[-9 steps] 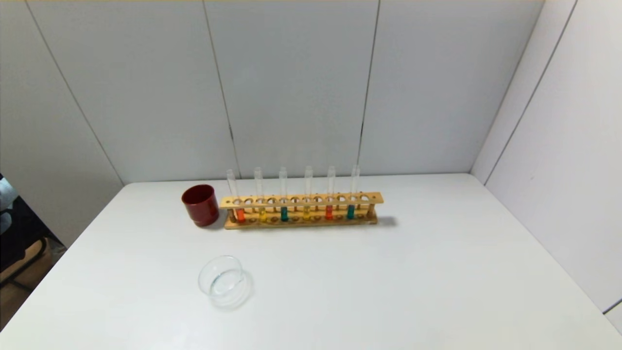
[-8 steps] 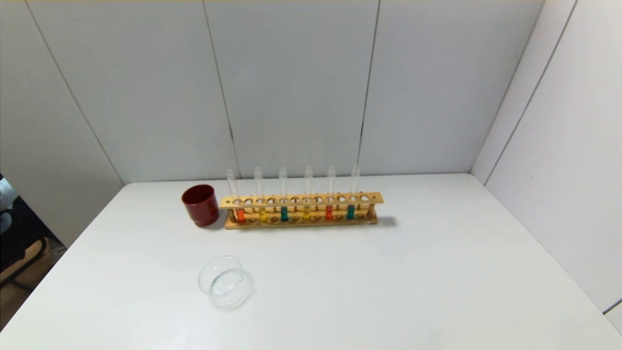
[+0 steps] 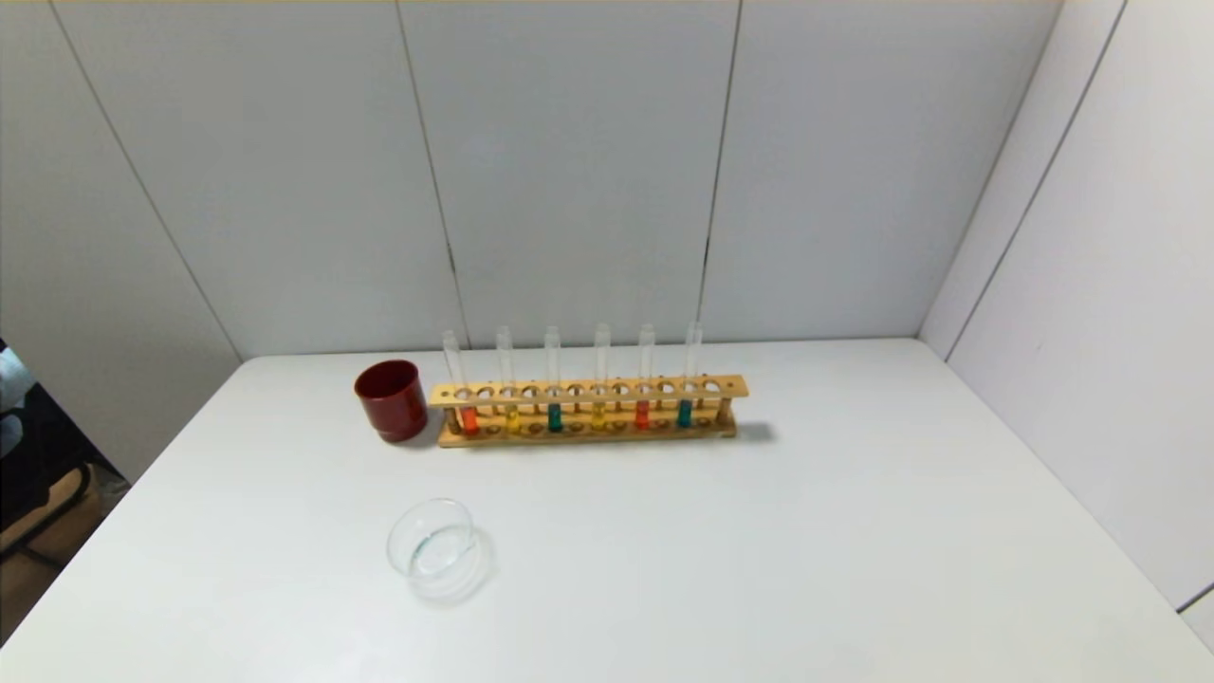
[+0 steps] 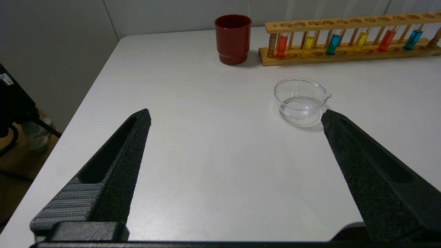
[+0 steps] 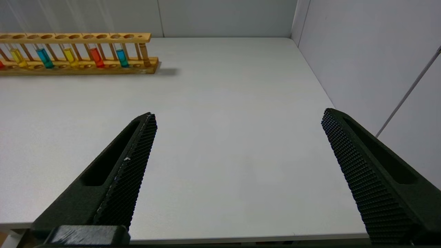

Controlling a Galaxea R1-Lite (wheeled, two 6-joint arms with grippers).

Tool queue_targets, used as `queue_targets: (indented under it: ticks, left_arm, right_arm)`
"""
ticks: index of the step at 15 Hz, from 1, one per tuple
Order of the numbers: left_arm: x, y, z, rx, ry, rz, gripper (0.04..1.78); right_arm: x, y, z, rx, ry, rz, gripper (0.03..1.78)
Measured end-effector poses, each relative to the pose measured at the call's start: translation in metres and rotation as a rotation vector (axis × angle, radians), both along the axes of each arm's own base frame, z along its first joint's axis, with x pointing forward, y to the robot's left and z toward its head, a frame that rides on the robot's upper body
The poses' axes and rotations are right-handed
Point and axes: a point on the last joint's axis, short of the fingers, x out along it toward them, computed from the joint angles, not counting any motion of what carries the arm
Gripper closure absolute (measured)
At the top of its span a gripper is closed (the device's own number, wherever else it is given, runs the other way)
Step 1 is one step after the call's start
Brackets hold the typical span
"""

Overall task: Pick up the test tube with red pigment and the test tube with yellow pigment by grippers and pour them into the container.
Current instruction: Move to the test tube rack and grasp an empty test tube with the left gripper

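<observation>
My gripper will pour just a shallow pool of pigment into the container, because the red pigment (image 3: 469, 419) fills only the bottom of the test tube (image 3: 471, 428).
The test tube with red pigment (image 3: 469, 418) (image 4: 281, 46) stands upright at the left end of a wooden rack (image 3: 664, 387). The test tube with yellow pigment (image 3: 512, 418) (image 4: 308, 43) stands right beside it. The container (image 3: 438, 550) (image 4: 300, 100), a clear glass dish, sits on the table in front of the rack's left end. My left gripper (image 4: 237, 113) hangs open and empty over the table's near left part, short of the dish. My right gripper (image 5: 239, 113) is open and empty over the near right part. Neither gripper shows in the head view.
A dark red cup (image 3: 391, 398) (image 4: 232, 38) stands just left of the rack. The rack also holds two teal tubes, a paler yellow tube (image 3: 598, 415) and a deeper red tube (image 3: 642, 414). Walls close the table at the back and right.
</observation>
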Motion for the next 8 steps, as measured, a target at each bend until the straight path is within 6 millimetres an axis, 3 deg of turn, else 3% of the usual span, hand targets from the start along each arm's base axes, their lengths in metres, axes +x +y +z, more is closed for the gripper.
queue_targets:
  ticks: [4,8]
  left_arm:
    - [-0.014,0.000,0.044,-0.006,-0.057,-0.014,0.07]
    - [-0.011,-0.001,0.119,-0.013,-0.056,-0.022,0.07]
  right_arm:
    - [0.000,0.000,0.000,0.000,0.000,0.000,0.06]
    - [0.000,0.000,0.000,0.000,0.000,0.000,0.06]
